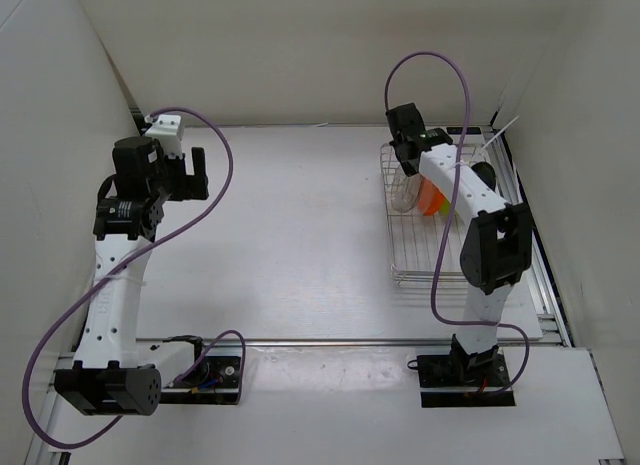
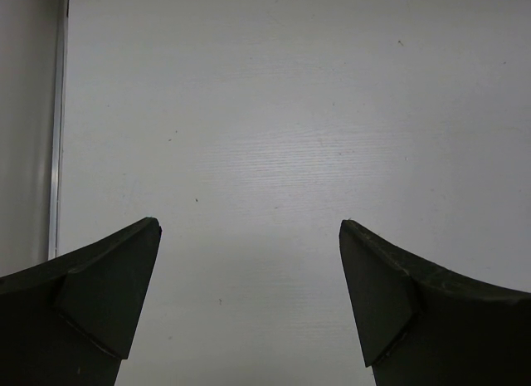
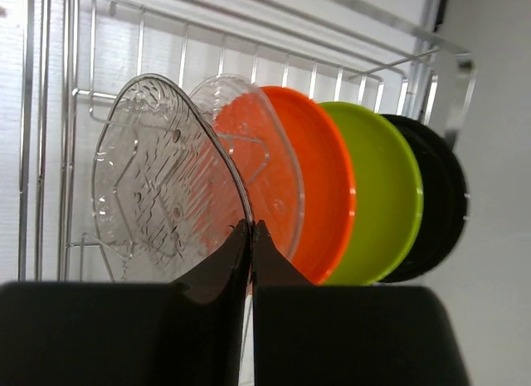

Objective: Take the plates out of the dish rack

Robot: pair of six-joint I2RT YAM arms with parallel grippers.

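My right gripper is pinching only the top rim of the nearest clear plate (image 3: pixel 239 187), so my open left gripper keeps going toward that plate's free rim (image 3: pixel 109 116) and closes there.
The silver wire dish rack (image 1: pixel 400 270) stands at the right of the table, and several plates sit upright in it side by side. In the right wrist view they run from a clear plate (image 3: pixel 158 187) past a second clear one (image 3: pixel 278 137), an orange one (image 3: pixel 328 187) and a yellow-green one (image 3: pixel 382 195) to a black one (image 3: pixel 440 203). My right gripper (image 3: pixel 251 226) is shut on the rim of the nearest clear plate; from above it (image 1: pixel 408 165) hangs over the rack's far end. Over bare table at the far left, my left gripper (image 2: pixel 249 228) is open and holds nothing.
White walls close the table in on the left, back and right. The rack's wire rim (image 3: pixel 79 37) and upright prongs surround the plates. A metal rail (image 1: pixel 540 285) runs along the right edge, beside the rack. A purple cable loops above each arm.
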